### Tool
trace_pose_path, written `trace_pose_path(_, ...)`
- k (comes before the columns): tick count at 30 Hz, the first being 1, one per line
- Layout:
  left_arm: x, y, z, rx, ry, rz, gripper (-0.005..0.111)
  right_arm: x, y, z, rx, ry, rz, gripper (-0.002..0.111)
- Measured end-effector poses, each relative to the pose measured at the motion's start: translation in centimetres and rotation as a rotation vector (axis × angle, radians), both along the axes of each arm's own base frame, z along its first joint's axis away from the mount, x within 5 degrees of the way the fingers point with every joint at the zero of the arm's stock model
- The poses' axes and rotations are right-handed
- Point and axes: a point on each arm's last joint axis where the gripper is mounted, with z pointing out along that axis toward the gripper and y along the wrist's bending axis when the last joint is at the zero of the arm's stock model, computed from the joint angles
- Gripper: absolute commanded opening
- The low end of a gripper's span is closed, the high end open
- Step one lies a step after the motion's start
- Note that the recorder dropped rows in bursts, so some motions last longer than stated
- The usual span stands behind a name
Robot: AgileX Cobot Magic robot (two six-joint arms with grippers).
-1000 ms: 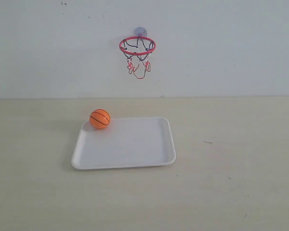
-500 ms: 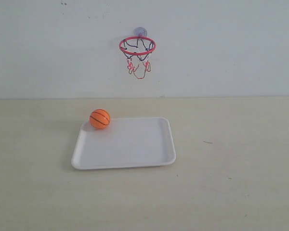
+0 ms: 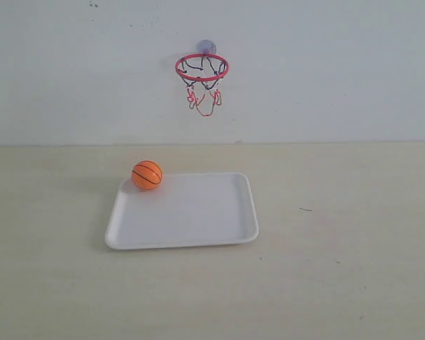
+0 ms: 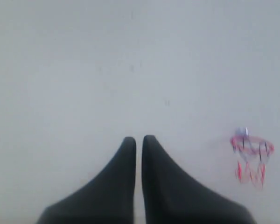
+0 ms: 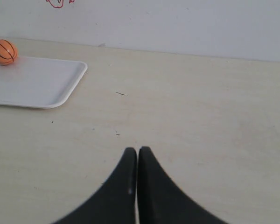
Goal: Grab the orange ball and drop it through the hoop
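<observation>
The robot's left gripper has its fingers closed and points at the wall [image 4: 139,112], so it should tilt down, open up and grab the orange ball [image 3: 147,175] from above.
The orange ball [image 3: 146,175] rests at the far left corner of the white tray [image 3: 198,230], also seen as the ball [image 5: 3,51] in the right wrist view. The hoop [image 3: 202,68] with its red rim and string net hangs on the wall above the tray, and the hoop [image 4: 251,148] shows in the left wrist view. My left gripper [image 4: 139,139] is shut, empty, facing the wall. My right gripper [image 5: 137,149] is shut, empty, over the bare table well right of the tray [image 5: 46,95]. Neither gripper shows in the exterior view.
The pale wooden table [image 3: 340,269] runs back to a white wall [image 3: 326,71]. A small dark mark [image 3: 306,210] lies on the tabletop right of the tray.
</observation>
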Motion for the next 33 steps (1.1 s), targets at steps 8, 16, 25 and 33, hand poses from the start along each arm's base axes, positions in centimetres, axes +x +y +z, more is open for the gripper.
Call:
trace_pose_path(8, -1.9, 0.1, 5.1, 0.004, -0.303, 0.015, 0.004, 0.0, 0.0, 0.0, 0.0, 0.0, 0.0, 0.0)
trace_pose_path(16, 1.0, -0.2, 11.0, 0.1, 0.002, 0.013, 0.004, 0.0, 0.0, 0.0, 0.0, 0.0, 0.0, 0.0)
trace_pose_path(25, 8.0, -0.2, 10.8, 0.095, 0.449, -0.003, 0.004, 0.0, 0.0, 0.0, 0.0, 0.0, 0.0, 0.0)
trace_pose_path(33, 12.0, -0.3, 8.2, -0.029, 0.62, -0.033, 0.004, 0.0, 0.0, 0.0, 0.0, 0.0, 0.0, 0.0)
